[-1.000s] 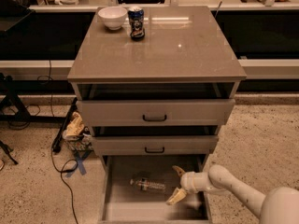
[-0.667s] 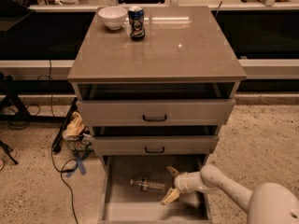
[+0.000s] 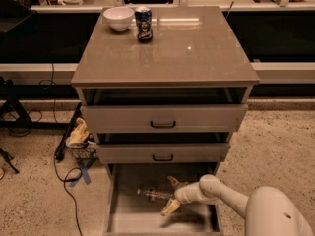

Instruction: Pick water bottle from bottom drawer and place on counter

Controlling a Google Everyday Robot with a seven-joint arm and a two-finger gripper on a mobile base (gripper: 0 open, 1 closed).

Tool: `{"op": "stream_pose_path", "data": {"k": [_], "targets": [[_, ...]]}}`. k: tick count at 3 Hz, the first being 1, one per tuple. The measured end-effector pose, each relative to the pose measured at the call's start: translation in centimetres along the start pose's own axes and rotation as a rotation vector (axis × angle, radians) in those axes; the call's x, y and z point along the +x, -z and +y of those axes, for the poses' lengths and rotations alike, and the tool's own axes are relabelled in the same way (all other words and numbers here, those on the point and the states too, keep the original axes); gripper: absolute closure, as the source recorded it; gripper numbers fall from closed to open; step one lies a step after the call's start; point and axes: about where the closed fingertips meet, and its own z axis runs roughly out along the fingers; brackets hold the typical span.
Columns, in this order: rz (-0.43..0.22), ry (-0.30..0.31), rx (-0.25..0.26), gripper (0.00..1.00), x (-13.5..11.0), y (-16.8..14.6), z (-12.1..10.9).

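The robot gripper's fingers (image 3: 176, 195) straddle the end opposite the cap, so the water bottle (image 3: 153, 194) will stay jutting forward, cap first and slightly raised, when the gripper lifts it.
The water bottle (image 3: 151, 194) lies on its side on the floor of the open bottom drawer (image 3: 129, 219), cap toward the left. My gripper (image 3: 172, 194) is inside that drawer, open, reaching in from the right. One finger is above the bottle's right end and the other below it. The white arm (image 3: 231, 196) comes in from the lower right. The counter (image 3: 197, 48) is the glossy grey-brown top of the cabinet, above the two upper drawers.
A white bowl (image 3: 118, 18) and a dark blue can (image 3: 143, 24) stand at the counter's far left. The two upper drawers (image 3: 163, 118) are slightly pulled out. Cables and a crumpled bag (image 3: 78, 134) lie on the floor to the left of the cabinet.
My gripper has moved left across the drawer toward the bottle, and its open fingers now bracket the bottle's right end. The bottle has not moved.
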Motion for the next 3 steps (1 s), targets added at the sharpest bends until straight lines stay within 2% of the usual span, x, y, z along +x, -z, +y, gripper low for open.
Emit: {"op": "stream_pose_path", "data": {"k": [1,2,3], "targets": [[0.035,-0.016,0.003,0.0,1.4,-2.3,-0.3],[0.067,-0.038,0.002,0.17,2.9,-4.2,-0.6],[0.085,-0.052,0.015,0.41,3.8,-4.6,-0.8]]}}
